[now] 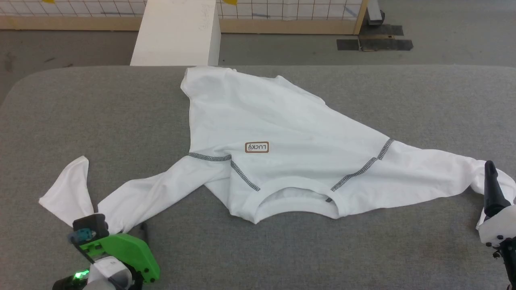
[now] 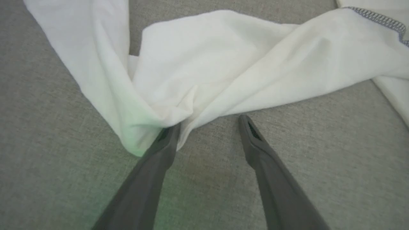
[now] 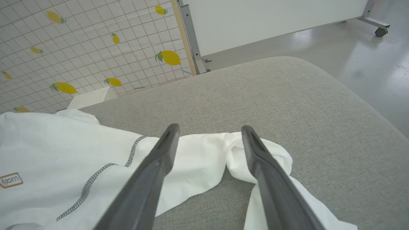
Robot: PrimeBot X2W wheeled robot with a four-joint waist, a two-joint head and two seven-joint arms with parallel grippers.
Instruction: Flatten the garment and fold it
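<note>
I expect the garment's tucked-under body to open out square when I lift and spread it, because the garment's far edge [image 1: 355, 120] slants to the dark sleeve seam.
The garment [image 1: 282, 137], a white T-shirt with dark overlock seams, lies spread on the grey padded table [image 1: 121, 112] with its neckline toward me. One sleeve [image 2: 204, 70] runs to the lower left and doubles back at a fold. My left gripper [image 2: 209, 126] is open at that fold, one fingertip [image 2: 169, 134] touching the cloth and the other on bare table; in the head view my left gripper [image 1: 133, 231] sits under its green housing. The other sleeve [image 3: 204, 159] stretches right, and my right gripper [image 3: 209, 127] hangs open over its crumpled end, at the head view's right edge [image 1: 491, 167].
A white box [image 1: 177, 32] stands just behind the table's far edge. Beyond it are a lemon-patterned grid wall [image 3: 80, 48] and a white panel on wheels [image 3: 271, 19]. The table's rounded corner [image 3: 319, 73] lies close to the right sleeve, with grey floor beyond.
</note>
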